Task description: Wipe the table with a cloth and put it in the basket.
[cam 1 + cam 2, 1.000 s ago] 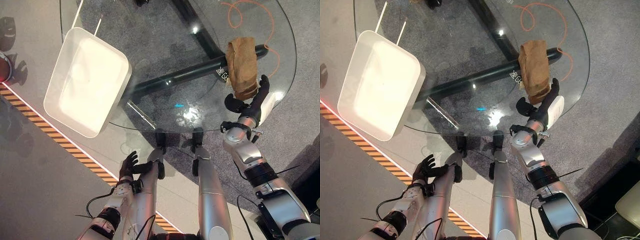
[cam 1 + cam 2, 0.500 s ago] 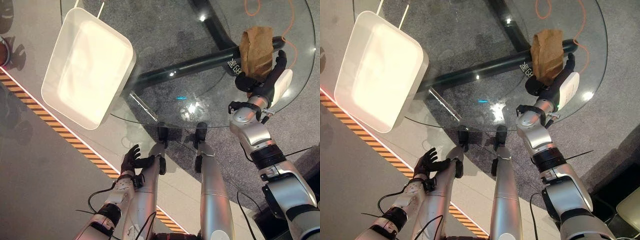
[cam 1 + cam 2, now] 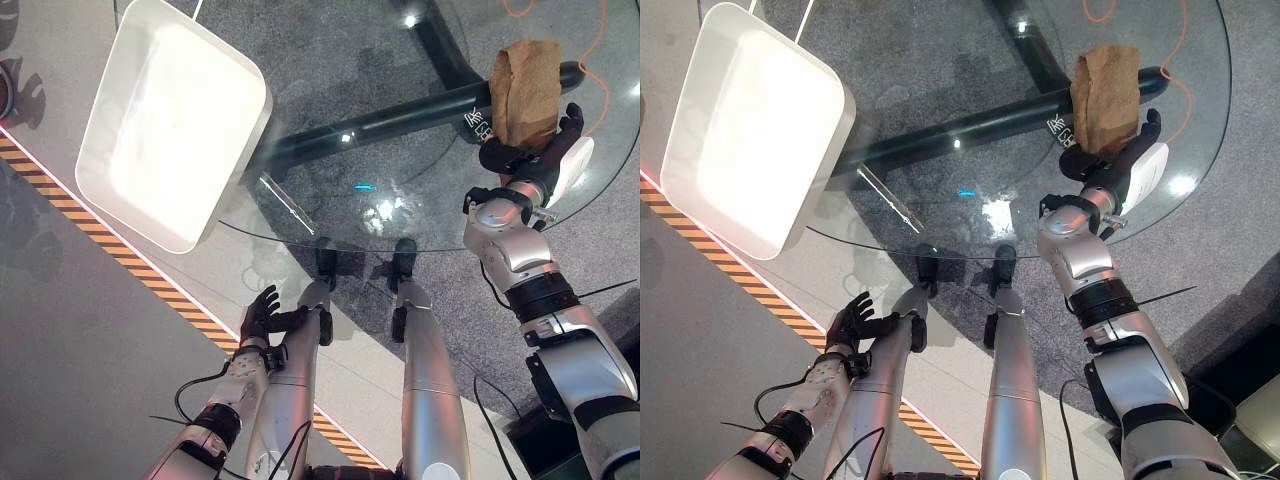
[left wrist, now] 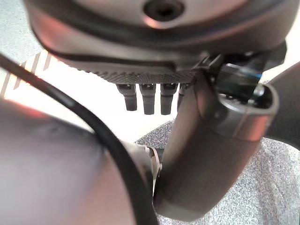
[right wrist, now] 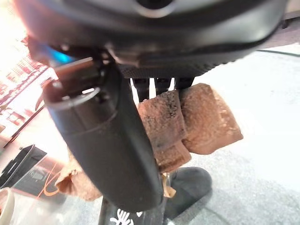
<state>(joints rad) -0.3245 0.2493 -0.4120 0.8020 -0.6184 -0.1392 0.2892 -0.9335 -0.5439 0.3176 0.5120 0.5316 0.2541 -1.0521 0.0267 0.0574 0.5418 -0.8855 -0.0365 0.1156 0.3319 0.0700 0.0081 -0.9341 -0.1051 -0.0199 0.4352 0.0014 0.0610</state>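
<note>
The brown cloth (image 3: 529, 97) is lying crumpled and has a fold (image 3: 502, 78) along its edge, so it will stay bunched up in layers when the robot carries it to the basket.
A brown cloth (image 3: 525, 90) lies crumpled on the far right of the round glass table (image 3: 300, 235). My right hand (image 3: 535, 165) rests at the cloth's near end, thumb on its left side and straight fingers (image 3: 570, 120) along its right edge. In the right wrist view the cloth (image 5: 197, 117) bulges just past the thumb (image 5: 112, 145) and the fingers, which look open. The white basket (image 3: 170, 120), a rectangular tub, sits on the table's left edge and juts over it. My left hand (image 3: 262, 312) hangs low by my side, fingers spread and holding nothing.
The table's black tubular base (image 3: 400, 120) shows through the glass, running under the cloth. An orange line is printed on the glass top of the table. Orange-and-black striped tape (image 3: 130, 270) crosses the floor at the left.
The camera has shifted. My right hand has slid a little further along the cloth, its fingers now beside the cloth's right edge. The left hand stays low.
</note>
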